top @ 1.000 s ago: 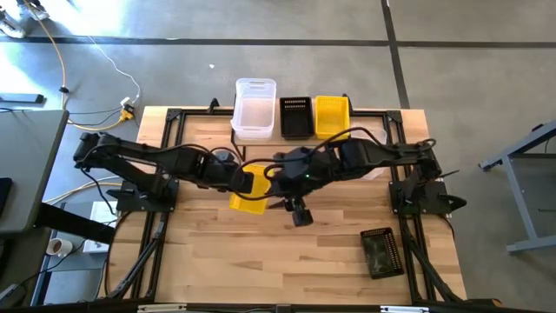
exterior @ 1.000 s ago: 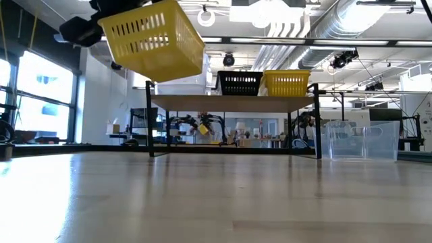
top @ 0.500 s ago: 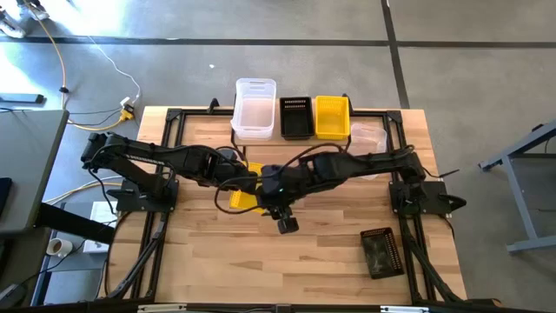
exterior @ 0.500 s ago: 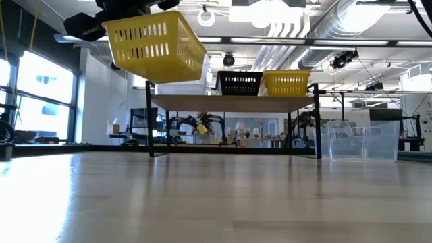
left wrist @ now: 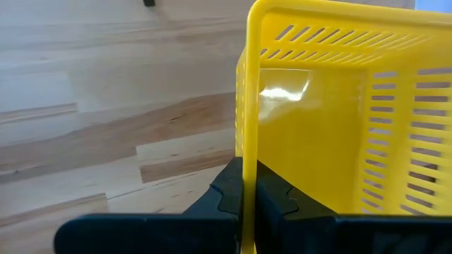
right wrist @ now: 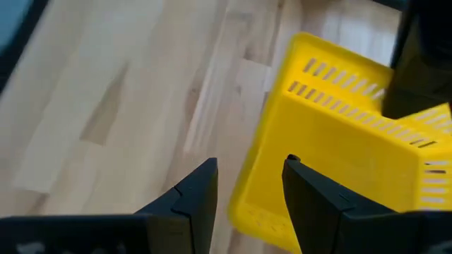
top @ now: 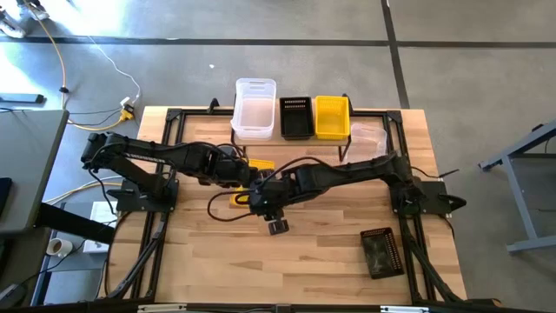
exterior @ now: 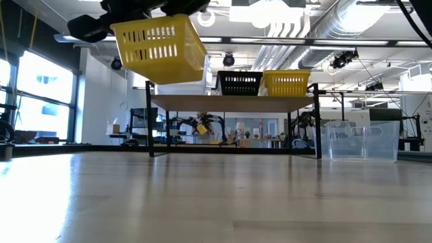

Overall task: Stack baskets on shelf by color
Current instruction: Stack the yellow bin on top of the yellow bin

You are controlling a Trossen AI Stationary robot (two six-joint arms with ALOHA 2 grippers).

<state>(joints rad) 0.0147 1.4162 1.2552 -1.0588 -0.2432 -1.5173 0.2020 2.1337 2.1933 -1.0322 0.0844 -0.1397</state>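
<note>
The shelf's yellow basket [top: 332,117] is on my right gripper's side, a long way from my left gripper. My right gripper should therefore grab the held basket's free rim [right wrist: 258,149] and stack that basket.
My left gripper [top: 241,176] is shut on a yellow basket [top: 236,200], lifted above the middle of the table and mostly hidden under both arms in the high view. The low view shows that basket [exterior: 158,47] hanging high and tilted. My right gripper [right wrist: 247,180] is open, level with the basket's [right wrist: 339,148] top rim, its fingers short of it. The shelf [exterior: 233,102] stands at the far edge on thin black legs. On its top rest a clear basket [top: 254,109], a black basket [top: 295,116] and a yellow one [top: 332,116]. My left gripper [left wrist: 248,194] pinches the held basket's side wall at its top rim [left wrist: 247,141], one finger [left wrist: 272,201] inside the basket and one finger [left wrist: 227,194] outside. The basket is lifted clear of the table and hangs tilted.
A clear bin [exterior: 358,138] sits on the table to the right of the shelf, seen as bin [top: 369,139] from above. A black mesh basket [top: 380,252] lies near the table's near right corner. Bare wood stretches across the near half of the table [top: 217,269].
My right arm has swung toward the table's left and a little nearer, bringing its open gripper up to the held yellow basket. The basket has levelled slightly in my left gripper's hold, which stays shut.
</note>
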